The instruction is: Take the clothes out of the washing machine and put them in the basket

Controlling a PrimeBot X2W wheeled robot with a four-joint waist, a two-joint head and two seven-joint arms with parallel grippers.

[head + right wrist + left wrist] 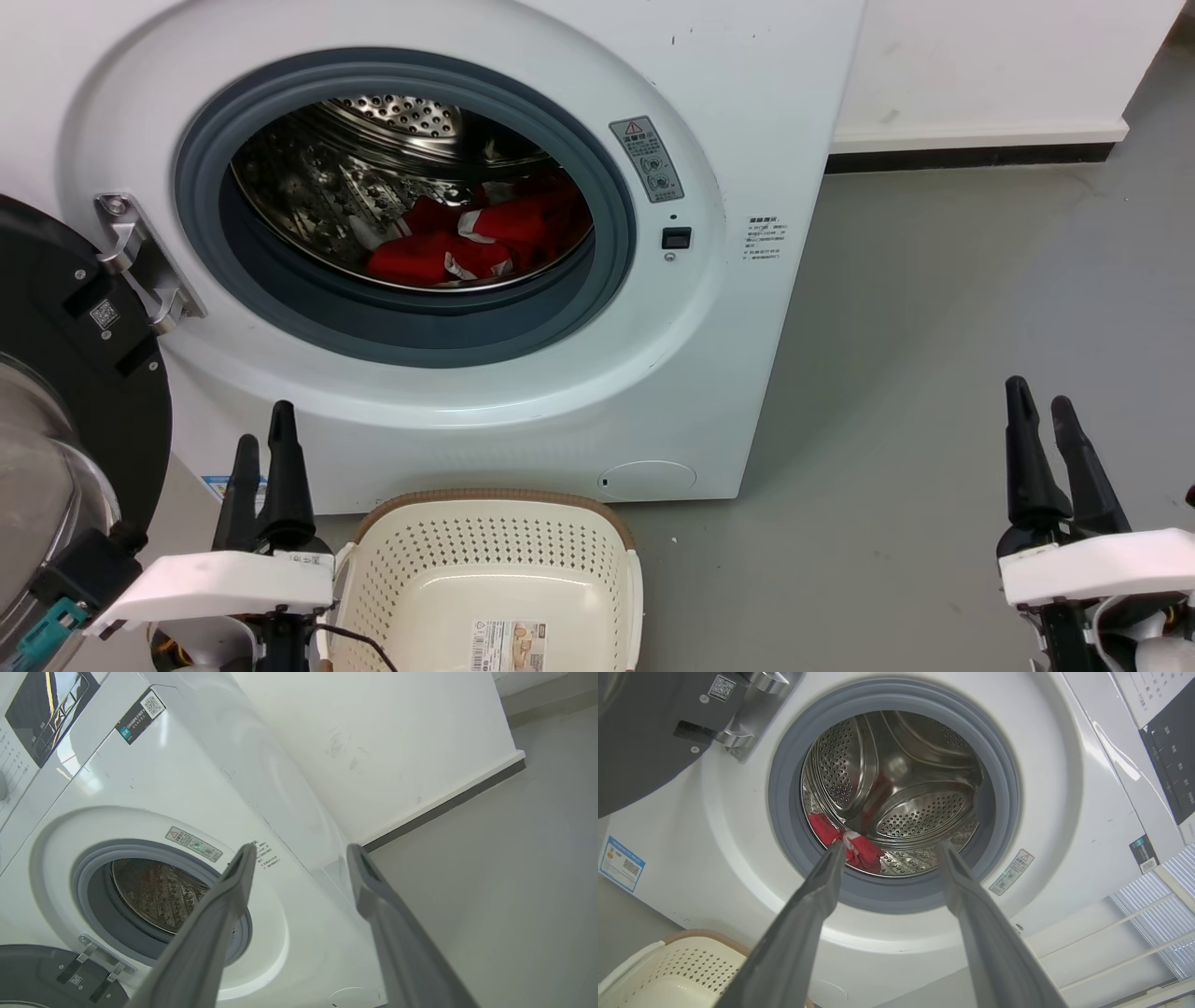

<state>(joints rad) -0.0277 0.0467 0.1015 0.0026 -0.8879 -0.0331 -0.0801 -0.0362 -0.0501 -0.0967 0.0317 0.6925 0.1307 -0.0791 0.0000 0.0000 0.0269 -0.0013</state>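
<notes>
Red folds and white trim (pixel 476 228) are bunched together in a heap. The clothes (pixel 493 237) will come out together when I pull and leave the drum empty.
The white washing machine (pixel 523 392) stands with its door swung open to the left. Red clothes (pixel 476 238) with white trim lie at the bottom of the steel drum, and the left wrist view shows those clothes (pixel 859 849) through the grey porthole of the washing machine (pixel 738 858). The cream basket (pixel 485 579) sits on the floor just in front of the machine, with nothing in it but a paper label. My left gripper (pixel 263 434) is open beside the basket's left rim. My right gripper (pixel 1041 401) is open over bare floor at the far right.
The black-framed glass door (pixel 65 401) hangs open at the far left, close to my left arm. Grey floor (pixel 915 373) stretches to the right of the machine up to a white wall with a dark skirting strip (pixel 971 154).
</notes>
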